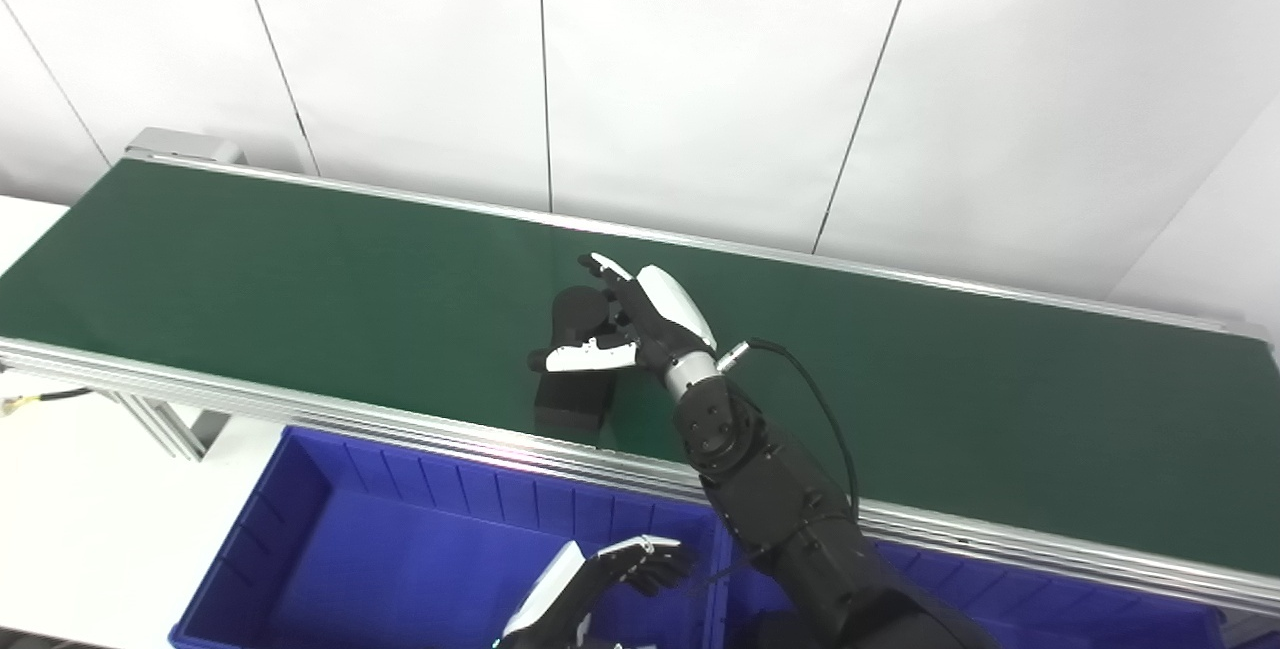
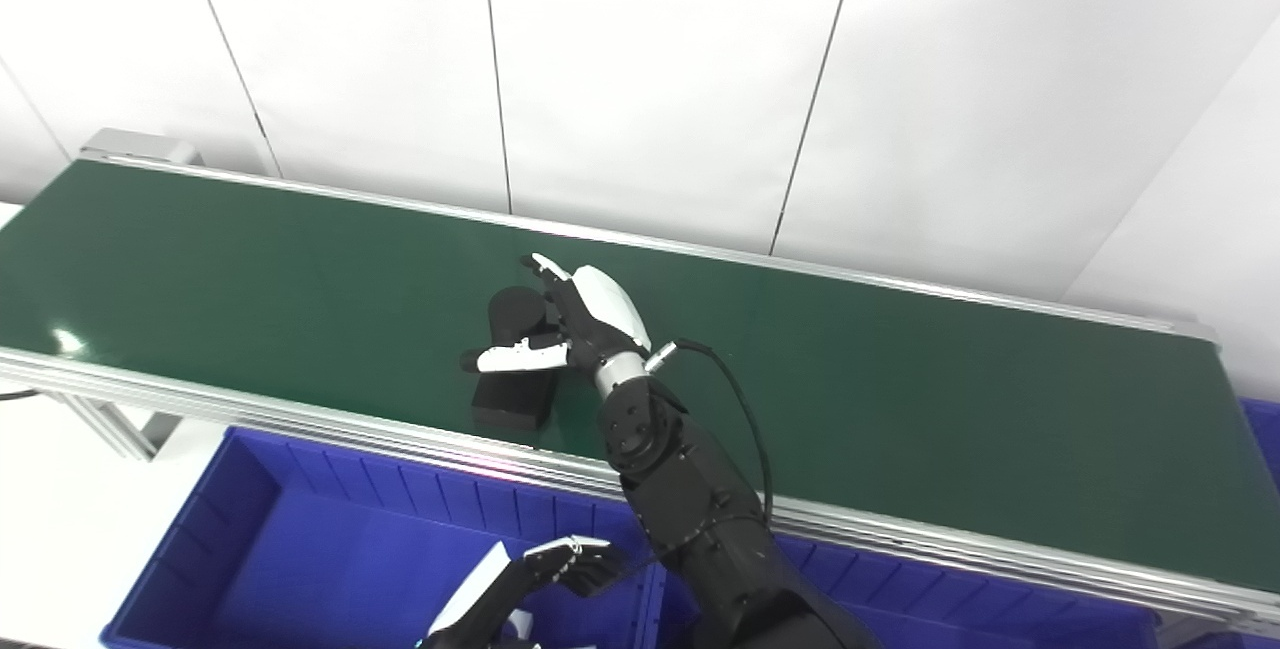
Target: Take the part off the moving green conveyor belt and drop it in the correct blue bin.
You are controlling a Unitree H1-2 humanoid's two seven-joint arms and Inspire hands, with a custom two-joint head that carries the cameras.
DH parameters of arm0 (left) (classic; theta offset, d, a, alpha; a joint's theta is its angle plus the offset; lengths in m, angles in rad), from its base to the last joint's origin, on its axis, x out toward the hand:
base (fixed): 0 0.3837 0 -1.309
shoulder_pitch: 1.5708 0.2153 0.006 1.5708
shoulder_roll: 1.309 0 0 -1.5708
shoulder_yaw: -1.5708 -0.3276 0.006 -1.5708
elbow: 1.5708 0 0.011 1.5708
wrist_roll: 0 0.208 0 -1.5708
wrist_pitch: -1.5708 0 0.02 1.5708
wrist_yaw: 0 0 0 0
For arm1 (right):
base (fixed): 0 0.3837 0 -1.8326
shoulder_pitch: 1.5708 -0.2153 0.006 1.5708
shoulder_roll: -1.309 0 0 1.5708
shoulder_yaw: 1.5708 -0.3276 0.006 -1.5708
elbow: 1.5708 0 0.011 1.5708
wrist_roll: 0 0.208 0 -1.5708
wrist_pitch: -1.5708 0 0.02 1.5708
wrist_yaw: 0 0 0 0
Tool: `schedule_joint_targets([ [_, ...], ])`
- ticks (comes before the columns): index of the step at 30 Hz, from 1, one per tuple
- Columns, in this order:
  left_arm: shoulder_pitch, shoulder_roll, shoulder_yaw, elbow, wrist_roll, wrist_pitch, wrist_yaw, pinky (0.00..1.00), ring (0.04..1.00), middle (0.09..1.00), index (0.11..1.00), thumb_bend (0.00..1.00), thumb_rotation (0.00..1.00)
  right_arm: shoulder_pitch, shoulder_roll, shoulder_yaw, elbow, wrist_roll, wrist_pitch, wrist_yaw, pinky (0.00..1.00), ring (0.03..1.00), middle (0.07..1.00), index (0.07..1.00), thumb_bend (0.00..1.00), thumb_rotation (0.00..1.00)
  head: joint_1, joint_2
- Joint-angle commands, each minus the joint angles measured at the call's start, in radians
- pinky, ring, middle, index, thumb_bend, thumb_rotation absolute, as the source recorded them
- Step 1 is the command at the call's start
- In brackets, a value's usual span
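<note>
A dark shape [image 1: 765, 629] shows beside my arm in the blue bin, so I expect to find other black parts there when I bring this over.
A black part [image 1: 575, 399], a block with a round knob on its far end, lies on the green conveyor belt [image 1: 250, 269] near the front rail. My right hand [image 1: 640, 319] reaches over it from the right, fingers spread around the knob and thumb across the block, not clearly closed on it. My left hand [image 1: 610, 574] hovers low over the left blue bin [image 1: 330, 539], fingers loosely curled and holding nothing.
A second blue bin [image 1: 1050, 609] sits to the right, under my right arm. The belt's aluminium rail [image 1: 300, 409] runs between the belt and the bins. A white panelled wall stands behind.
</note>
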Motion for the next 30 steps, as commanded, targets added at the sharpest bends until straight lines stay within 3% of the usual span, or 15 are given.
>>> schedule_joint_targets([
  [1,-0.004,-0.014,0.009,-0.028,0.006,-0.04,0.001,0.65,0.697,0.729,0.735,0.98,0.6,-0.063,0.027,0.007,0.006,-0.002,-0.072,-0.039,0.71,0.839,0.918,0.913,0.96,0.37,0.001,0.002],
  [4,-0.003,-0.017,0.012,-0.033,0.01,-0.04,0.004,0.64,0.692,0.724,0.729,0.97,0.59,-0.061,0.032,0.009,0.033,0.004,-0.099,-0.063,0.69,0.823,0.904,0.897,0.94,0.29,0.0,0.003],
  [5,-0.003,-0.017,0.013,-0.034,0.01,-0.04,0.001,0.64,0.692,0.724,0.73,0.97,0.6,-0.059,0.033,0.008,0.042,0.007,-0.113,-0.071,0.62,0.735,0.835,0.854,0.88,0.19,-0.001,0.005],
  [8,0.0,-0.018,0.019,-0.038,0.011,-0.04,-0.004,0.63,0.686,0.718,0.725,0.98,0.61,-0.056,0.041,0.01,0.078,0.005,-0.146,-0.113,0.53,0.614,0.722,0.762,0.76,0.03,-0.002,0.006],
  [9,0.0,-0.018,0.021,-0.039,0.011,-0.04,-0.005,0.63,0.684,0.717,0.724,0.98,0.61,-0.057,0.042,0.01,0.086,0.004,-0.152,-0.121,0.52,0.601,0.708,0.75,0.74,0.02,-0.002,0.006],
  [11,-0.001,-0.019,0.022,-0.039,0.011,-0.04,-0.003,0.63,0.679,0.711,0.721,0.97,0.61,-0.051,0.043,0.02,0.099,-0.012,-0.166,-0.168,0.41,0.488,0.574,0.68,0.62,0.0,-0.004,0.006],
  [13,-0.005,-0.017,0.018,-0.035,0.015,-0.04,0.007,0.63,0.678,0.708,0.719,0.97,0.61,-0.046,0.045,0.022,0.106,-0.016,-0.177,-0.204,0.32,0.403,0.507,0.541,0.55,0.0,-0.005,0.005],
  [16,-0.008,-0.016,0.018,-0.032,0.02,-0.04,0.013,0.63,0.677,0.709,0.721,0.96,0.62,-0.041,0.045,0.022,0.107,-0.019,-0.183,-0.253,0.33,0.378,0.494,0.529,0.51,0.0,-0.008,0.005],
  [19,-0.012,-0.011,0.014,-0.031,0.03,-0.04,0.026,0.63,0.681,0.712,0.725,0.95,0.62,-0.038,0.047,0.012,0.103,-0.009,-0.166,-0.271,0.38,0.42,0.546,0.476,0.51,0.0,-0.013,0.006],
  [22,-0.02,-0.005,0.004,-0.027,0.032,-0.04,0.039,0.63,0.682,0.717,0.73,0.93,0.61,-0.03,0.049,-0.003,0.098,0.004,-0.161,-0.285,0.36,0.421,0.545,0.48,0.51,0.0,-0.017,0.005],
  [29,-0.04,0.012,-0.027,-0.017,0.046,-0.04,0.091,0.62,0.673,0.711,0.732,0.88,0.59,0.008,0.046,-0.042,0.068,0.033,-0.209,-0.337,0.32,0.462,0.569,0.479,0.49,0.0,-0.031,0.009],
  [30,-0.041,0.014,-0.03,-0.016,0.044,-0.04,0.093,0.62,0.669,0.708,0.733,0.88,0.59,0.02,0.043,-0.046,0.052,0.035,-0.222,-0.345,0.37,0.45,0.566,0.472,0.49,0.0,-0.034,0.01],
])
